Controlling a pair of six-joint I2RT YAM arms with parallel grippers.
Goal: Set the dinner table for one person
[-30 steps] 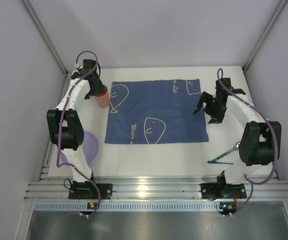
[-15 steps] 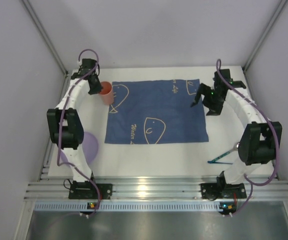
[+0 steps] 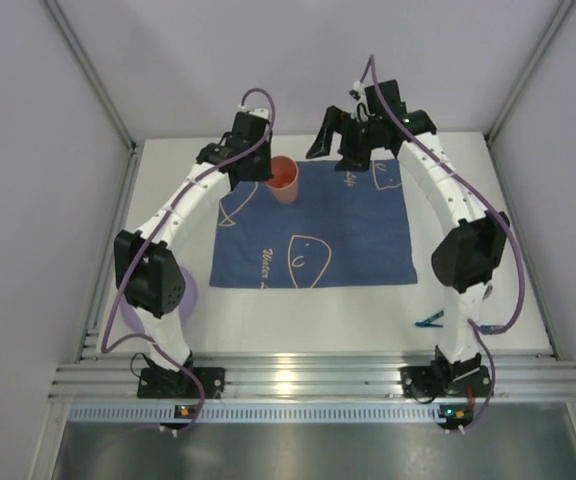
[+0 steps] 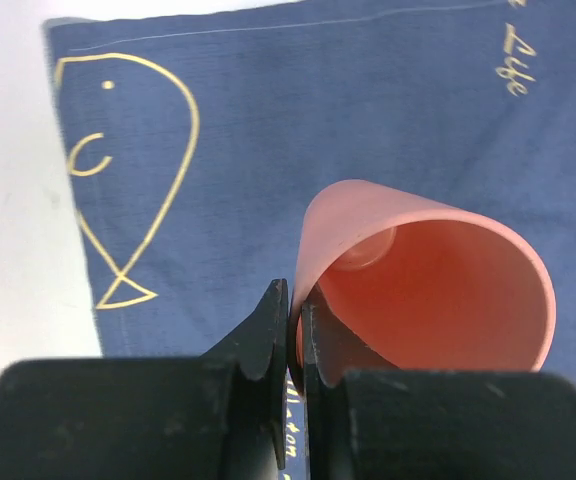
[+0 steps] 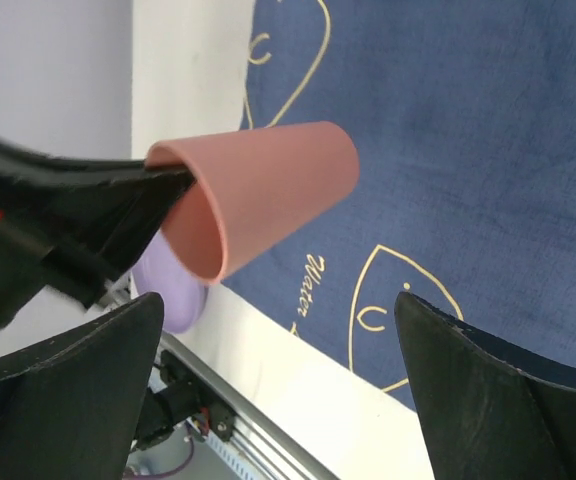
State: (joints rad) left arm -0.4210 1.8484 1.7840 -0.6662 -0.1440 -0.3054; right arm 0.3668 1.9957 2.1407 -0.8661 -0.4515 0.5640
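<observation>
The cup (image 3: 285, 184) is in my left gripper, away from the cloth's corner (image 3: 387, 175) beyond my right gripper, so next my right gripper takes the cup and puts it on that corner.
A salmon-pink cup (image 3: 283, 180) hangs tilted over the far left part of the dark-blue cloth (image 3: 313, 235) on the white dinner table (image 3: 318, 310). My left gripper (image 3: 260, 165) is shut on the cup's rim. In the left wrist view the gripper (image 4: 293, 300) pinches the cup (image 4: 438, 290) wall, one finger inside and one outside. My right gripper (image 3: 353, 140) is open above the cloth's far edge, just right of the cup. In the right wrist view the right gripper (image 5: 278, 300) holds nothing, and the cup (image 5: 268, 190) hangs beyond its tips.
A lilac plate (image 3: 190, 292) lies left of the cloth, partly behind the left arm, and the lilac plate (image 5: 168, 290) also shows in the right wrist view. A small teal item (image 3: 430, 320) lies near the right arm's base. A ribbed aluminium rail (image 3: 318, 375) runs along the near edge, and grey walls enclose the table.
The left gripper closed on the cup and carried it from the cloth's left side to above its far edge. The right arm swung from the right side to the far middle, still open.
</observation>
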